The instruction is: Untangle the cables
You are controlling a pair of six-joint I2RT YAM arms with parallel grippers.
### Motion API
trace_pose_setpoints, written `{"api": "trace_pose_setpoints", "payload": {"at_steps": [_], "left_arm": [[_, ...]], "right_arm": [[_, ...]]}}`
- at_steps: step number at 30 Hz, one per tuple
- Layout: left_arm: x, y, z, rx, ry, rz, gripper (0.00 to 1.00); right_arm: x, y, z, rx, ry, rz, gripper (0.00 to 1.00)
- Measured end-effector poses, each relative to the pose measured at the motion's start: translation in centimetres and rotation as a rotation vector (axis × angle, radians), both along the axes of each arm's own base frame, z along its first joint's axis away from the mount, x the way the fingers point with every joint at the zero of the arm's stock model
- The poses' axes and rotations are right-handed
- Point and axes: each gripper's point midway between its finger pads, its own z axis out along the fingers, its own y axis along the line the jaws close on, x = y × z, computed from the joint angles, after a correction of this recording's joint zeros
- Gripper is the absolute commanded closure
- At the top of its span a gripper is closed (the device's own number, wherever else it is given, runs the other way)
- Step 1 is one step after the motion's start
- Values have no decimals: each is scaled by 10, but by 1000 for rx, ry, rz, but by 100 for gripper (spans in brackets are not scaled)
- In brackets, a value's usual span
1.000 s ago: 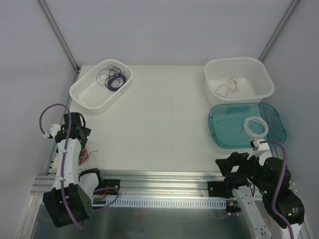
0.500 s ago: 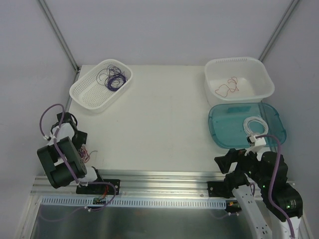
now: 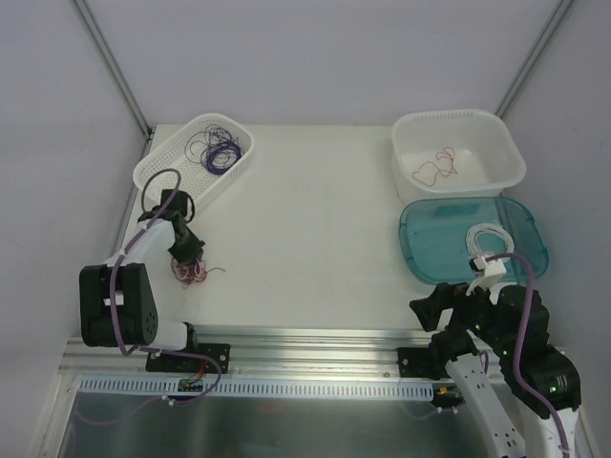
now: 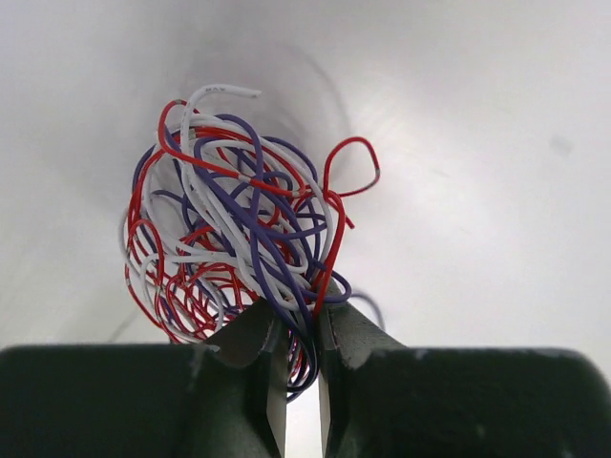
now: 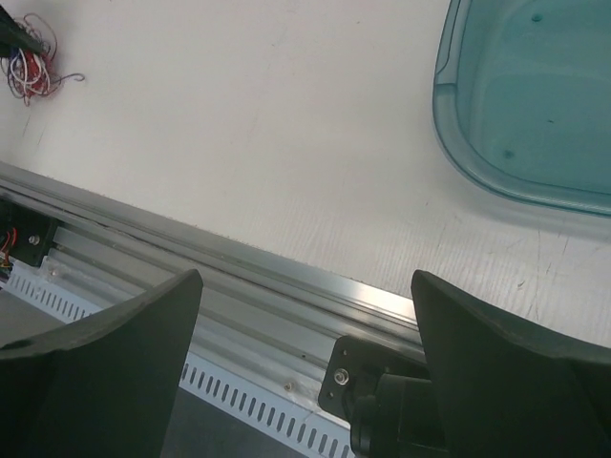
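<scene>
Next, I put the tangle (image 3: 190, 271) at the table's middle (image 3: 307, 265) with my left gripper so my right gripper can hold it, because the tangle is far from my right gripper.
A tangle of red, white and dark purple cables (image 4: 229, 229) hangs from my left gripper above the white table, left of centre (image 3: 193, 272). My left gripper (image 4: 301, 329) is shut on a few of its strands, which run down between the two fingertips. In the top view that gripper (image 3: 184, 254) sits just behind the tangle. My right gripper (image 5: 305, 315) stands wide open over the table's near rail, holding nothing, far from the tangle (image 5: 29, 65). In the top view it hovers near its base (image 3: 431, 310).
A white basket (image 3: 164, 176) at the back left holds purple cables (image 3: 215, 153). A white bin (image 3: 501, 157) at the back right holds a red cable (image 3: 434, 167). A teal lid (image 3: 430, 243) carries a white coil (image 3: 489, 239). The metal rail (image 3: 305, 339) runs along the near edge.
My left arm has swung from the table's left edge inward, its gripper has gone from open to shut on the tangle, and the tangle has shifted right and farther in. The right arm barely moved.
</scene>
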Motion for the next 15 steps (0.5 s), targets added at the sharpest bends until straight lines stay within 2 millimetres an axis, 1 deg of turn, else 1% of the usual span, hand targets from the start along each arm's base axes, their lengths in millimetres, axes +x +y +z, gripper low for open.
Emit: {"api": "trace_pose_setpoints", "payload": {"at_steps": [2, 5, 7, 9, 12, 14, 15], "left_arm": [[16, -30, 12, -27, -47, -126, 98], [40, -79, 34, -50, -123, -329, 98], [50, -112, 45, -62, -153, -463, 98], [58, -144, 51, -70, -168, -592, 98], [61, -193, 54, -78, -173, -790, 95], [56, -228, 51, -80, -166, -937, 94], [51, -245, 48, -76, -160, -1014, 91]], "right_arm": [[4, 1, -2, -11, 30, 4, 3], [16, 5, -9, -46, 136, 16, 3], [27, 10, -15, -70, 221, 33, 3], [39, 18, -19, -72, 284, 55, 3], [56, 31, -18, -44, 303, 84, 3], [68, 39, -14, -18, 289, 95, 3], [73, 43, -13, -6, 284, 98, 3]]}}
